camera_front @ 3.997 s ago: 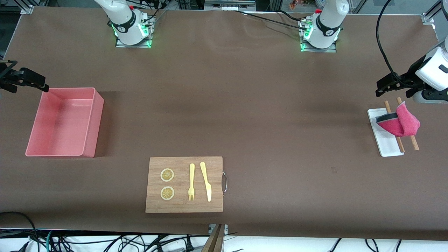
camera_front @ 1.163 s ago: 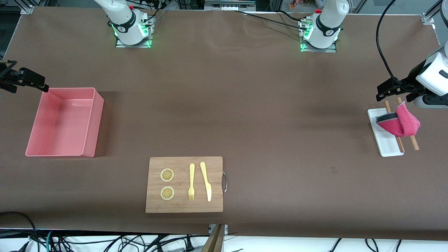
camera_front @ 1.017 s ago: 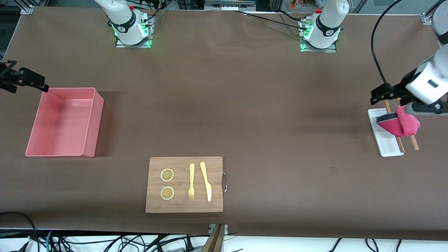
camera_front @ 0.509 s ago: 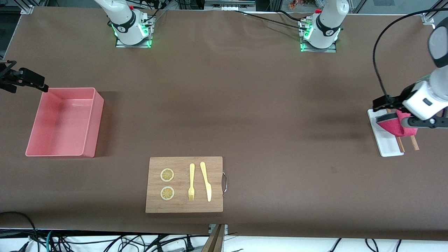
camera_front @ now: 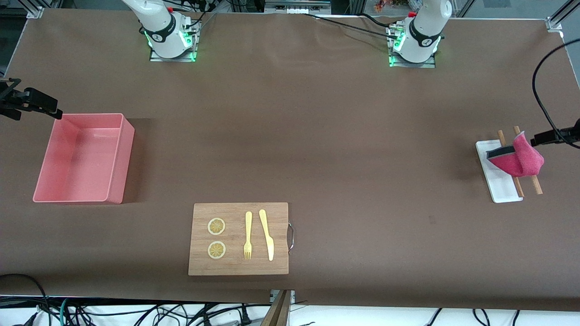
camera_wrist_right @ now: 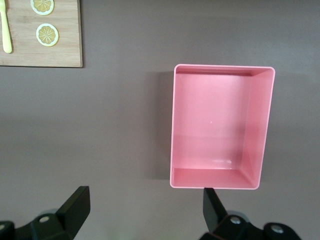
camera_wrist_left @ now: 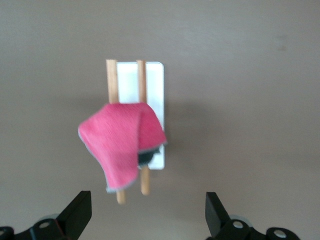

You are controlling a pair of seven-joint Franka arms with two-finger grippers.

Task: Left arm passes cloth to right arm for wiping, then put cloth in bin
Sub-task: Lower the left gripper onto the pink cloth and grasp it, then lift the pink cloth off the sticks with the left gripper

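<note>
My gripper will lift the magenta-red cloth (camera_front: 522, 159), and it will come away and leave the wooden sticks where they are, because loose corners (camera_front: 524, 136) hang over them.
The magenta-red cloth (camera_front: 519, 159) lies folded over two wooden sticks (camera_front: 531, 181) on a small white tray (camera_front: 500, 188) at the left arm's end of the table. My left gripper (camera_wrist_left: 146, 202) hangs high over the table beside the cloth (camera_wrist_left: 122, 142), open and holding nothing. In the front view only a black tip of the left gripper (camera_front: 550, 137) shows at the picture's edge. The salmon-pink bin (camera_front: 115, 158) stands at the right arm's end. My right gripper (camera_front: 50, 107) waits above the bin's corner, open; its wrist view shows the bin (camera_wrist_right: 172, 125) with nothing inside.
A wooden cutting board (camera_front: 239, 267) with two lemon slices (camera_front: 216, 226), a yellow fork (camera_front: 248, 235) and a yellow knife (camera_front: 266, 233) lies near the table's front edge, between bin and tray. Both arm bases (camera_front: 170, 40) stand along the back edge.
The left arm came down somewhat while moving outward toward its end of the table, almost out of the front view. The cloth stays put. The right arm has not moved.
</note>
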